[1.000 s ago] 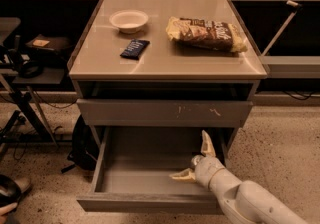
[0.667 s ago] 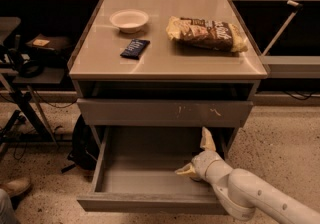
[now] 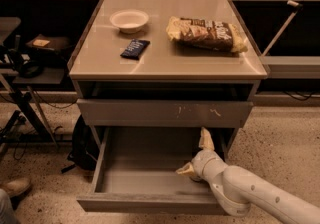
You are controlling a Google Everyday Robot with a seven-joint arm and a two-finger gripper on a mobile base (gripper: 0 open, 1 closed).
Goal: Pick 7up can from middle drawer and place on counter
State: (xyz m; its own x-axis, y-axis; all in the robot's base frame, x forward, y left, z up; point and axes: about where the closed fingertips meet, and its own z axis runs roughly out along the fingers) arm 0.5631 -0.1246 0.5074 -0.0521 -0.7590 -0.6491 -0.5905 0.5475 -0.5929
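Next, my gripper moves back toward the drawer's side and goes down onto the 7up can before it closes, because its spread fingers reach over the drawer's empty bottom (image 3: 170, 164).
The middle drawer (image 3: 150, 202) is pulled open below the closed drawer front with pale scratch marks (image 3: 165, 113). My gripper (image 3: 191, 151) is inside the open drawer at its right side, fingers spread, one pointing up and one pointing left, holding nothing. The 7up can is not visible; the bare drawer floor shows to the left of the gripper. The beige counter (image 3: 165, 65) tops the cabinet.
On the counter lie a white bowl (image 3: 129, 19), a dark blue packet (image 3: 135, 48) and a chip bag (image 3: 207, 33). A cluttered shelf runs along the back. Black stands and cables are at the left, and a person's shoe (image 3: 15, 186) is at the lower left.
My gripper has stayed in the drawer's right side and shifted slightly toward the back. The forearm now reaches in higher from the right. The shoe at the lower left has stayed in about the same place.
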